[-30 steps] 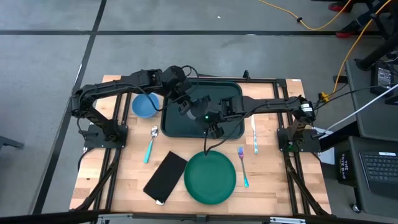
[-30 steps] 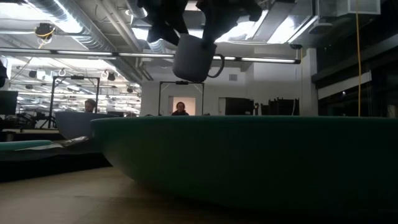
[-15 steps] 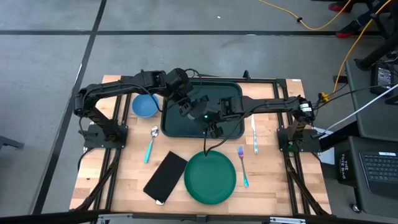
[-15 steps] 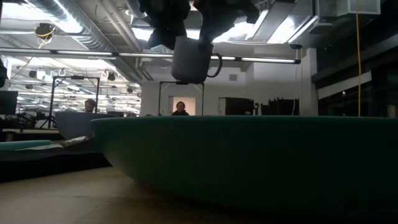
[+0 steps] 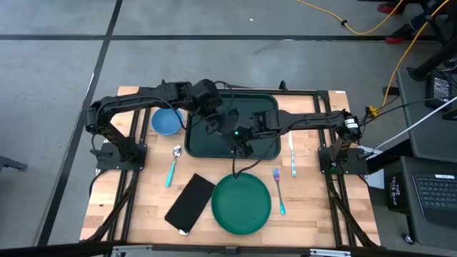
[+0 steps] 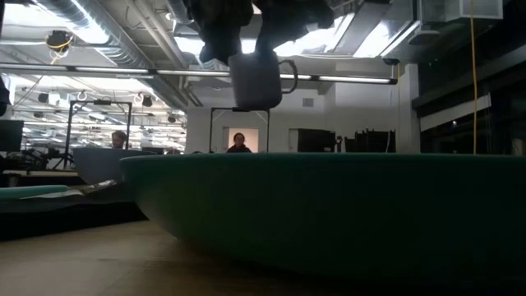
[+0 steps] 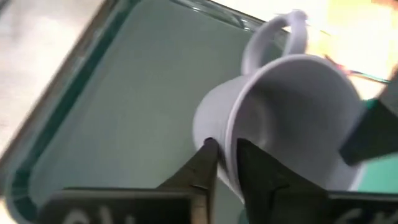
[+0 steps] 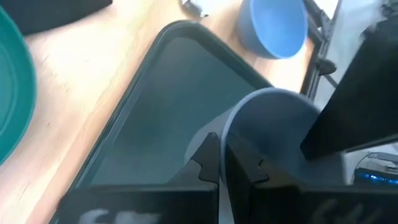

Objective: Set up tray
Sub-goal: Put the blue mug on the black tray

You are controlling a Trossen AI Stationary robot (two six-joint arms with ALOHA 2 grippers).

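Next, I open my right gripper and move it away before my left gripper puts the mug in the tray's far corner (image 7: 28, 196), because both grippers are pinching the mug's rim (image 8: 230, 121).
A pale grey mug (image 6: 256, 80) hangs upright in the air above the dark green tray (image 5: 265, 107), its handle (image 6: 288, 76) to one side. Both grippers are shut on its rim. My left gripper (image 7: 222, 149) comes in from the table's left and my right gripper (image 8: 222, 146) from the right. In the high view the two grippers (image 5: 227, 127) meet over the tray and hide most of the mug. The tray lies flat at the table's far middle. My left gripper has the mug's rim (image 7: 231, 134) between its fingers, one finger inside the mug and one outside, on the side away from the handle. The fingers slant down from the table's left. The mug hangs clear of the tray. My right gripper pinches the mug's rim (image 8: 231, 127) at another spot, one finger inside and one against the outer wall. Its fingers slant down from the table's right. The mug sits upright below them, off the tray.
A blue bowl (image 5: 167, 121) stands left of the tray, with a spoon (image 5: 173, 164) near it. A flat black rectangle (image 5: 190, 203) and a round green plate (image 5: 241, 203) lie at the near side. A fork (image 5: 278, 191) and a knife (image 5: 292, 153) lie to the right.
My left gripper has sunk a little toward the mug, rolled, and shut on its rim. The mug, tilted a second ago in my right gripper's hold, now hangs upright, still clear of the tray.
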